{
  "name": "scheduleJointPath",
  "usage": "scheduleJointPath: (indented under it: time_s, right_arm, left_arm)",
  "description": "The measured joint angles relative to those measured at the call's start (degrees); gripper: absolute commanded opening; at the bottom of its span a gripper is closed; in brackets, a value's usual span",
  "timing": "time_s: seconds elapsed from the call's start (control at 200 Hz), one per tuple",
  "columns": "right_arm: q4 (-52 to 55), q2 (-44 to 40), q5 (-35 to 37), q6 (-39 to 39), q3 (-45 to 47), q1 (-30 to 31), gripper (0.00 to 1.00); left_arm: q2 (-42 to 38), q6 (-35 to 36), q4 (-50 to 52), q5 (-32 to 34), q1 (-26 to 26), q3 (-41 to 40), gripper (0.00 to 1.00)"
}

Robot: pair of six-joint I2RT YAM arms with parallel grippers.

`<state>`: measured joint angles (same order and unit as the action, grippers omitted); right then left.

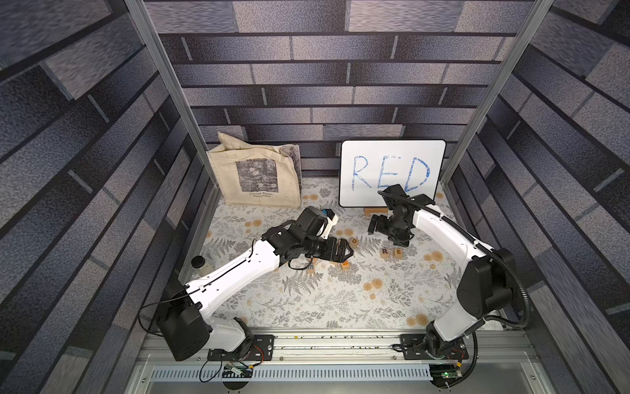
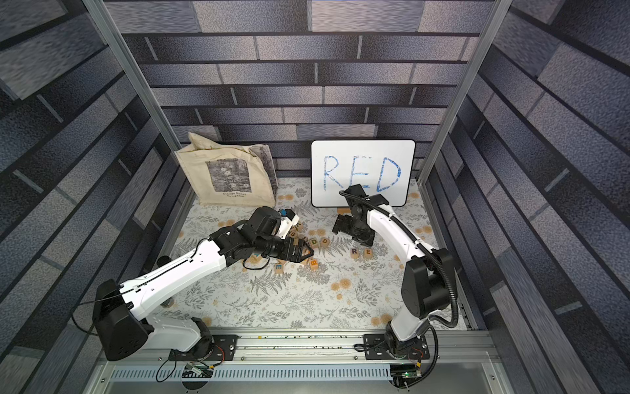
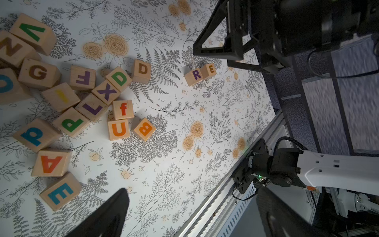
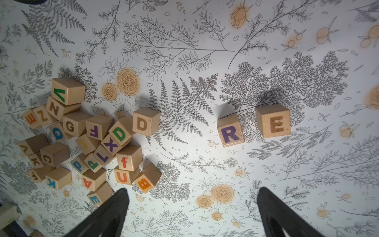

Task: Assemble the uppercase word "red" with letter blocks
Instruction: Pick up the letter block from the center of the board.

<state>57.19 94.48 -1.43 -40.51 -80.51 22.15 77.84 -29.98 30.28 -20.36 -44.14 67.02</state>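
I should keep moving my right gripper toward the brown D block [image 2: 325,241] and close it across its sides [image 4: 146,121], because that block reads the same way up as the purple R block.
The purple R block [image 4: 230,133] and the brown E block [image 4: 273,121] sit side by side on the floral mat, a small gap between them; both top views show the R block [image 1: 385,251] and the E block [image 2: 367,252]. The brown D block [image 4: 145,121] rests at the edge of a pile of letter blocks [image 4: 82,139], left of R. My left gripper [image 1: 348,251] hovers open over the pile's near edge, holding nothing, and hides part of the pile. My right gripper [image 1: 375,225] hangs open and empty behind R and E.
A green D block [image 4: 119,133] touches the brown D. A white board [image 1: 392,172] with blue handwritten RED leans at the back right and a cream tote bag [image 1: 255,177] at the back left. A black-lidded jar [image 1: 199,263] stands by the left wall.
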Motion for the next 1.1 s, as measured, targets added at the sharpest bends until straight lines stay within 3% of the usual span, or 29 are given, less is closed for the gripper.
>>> scheduleJointPath:
  time_s: [0.526, 1.097]
  right_arm:
    - [-2.9, 5.7, 1.3, -14.7, -0.5, 3.6, 1.0]
    - [-7.1, 14.3, -0.2, -17.6, -4.7, 5.9, 1.0]
  left_arm:
    - [-9.0, -0.5, 2.4, 3.0, 0.4, -7.0, 1.0]
    - [-16.5, -2.4, 5.9, 5.0, 1.1, -11.0, 1.0]
